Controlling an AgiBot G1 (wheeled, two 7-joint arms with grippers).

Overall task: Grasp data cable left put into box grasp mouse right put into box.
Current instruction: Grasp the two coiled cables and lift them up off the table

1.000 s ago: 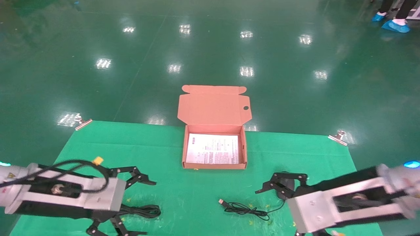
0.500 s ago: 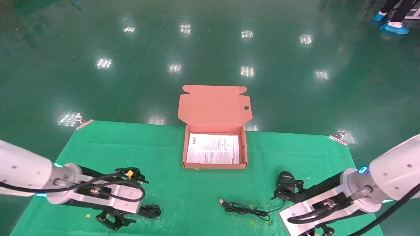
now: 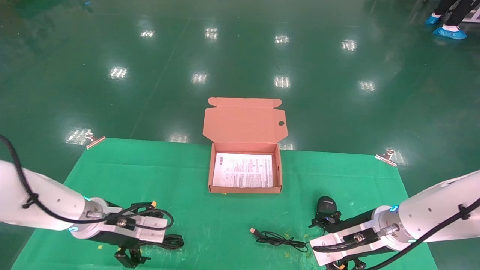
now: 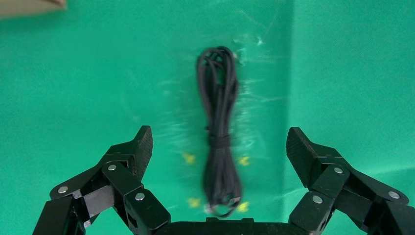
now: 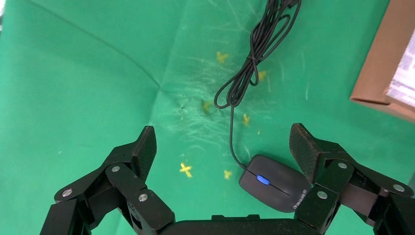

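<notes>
The data cable's narrow bundle [image 4: 218, 110] is centred below my left gripper's open fingers. I should keep lowering until they sit either side of the tied middle [image 4: 220, 142], then close.
The data cable [image 4: 219, 132] is a black bundle in long narrow loops lying on the green cloth. My left gripper [image 4: 219, 147] hangs open above it, a finger on either side and clear of it. In the head view the data cable [image 3: 173, 242] peeks out beside the left wrist. The black mouse [image 5: 274, 182], with a blue scroll wheel, lies under my open right gripper [image 5: 222, 147], close to one finger without touching. The mouse [image 3: 327, 205] sits right of its thin cord [image 3: 279, 240]. The orange-brown box [image 3: 245, 190] stands open at the centre with a white sheet inside.
The green cloth [image 3: 150, 168] covers the table, clipped at its far corners [image 3: 93, 141] [image 3: 386, 157]. The box lid [image 3: 245, 120] stands up behind the box. The cord's USB plug [image 3: 254, 231] lies in front of the box. Shiny green floor lies beyond.
Both arms have swung round and down, so the grippers now point down over the cable and the mouse. Cable, mouse and box have not moved.
</notes>
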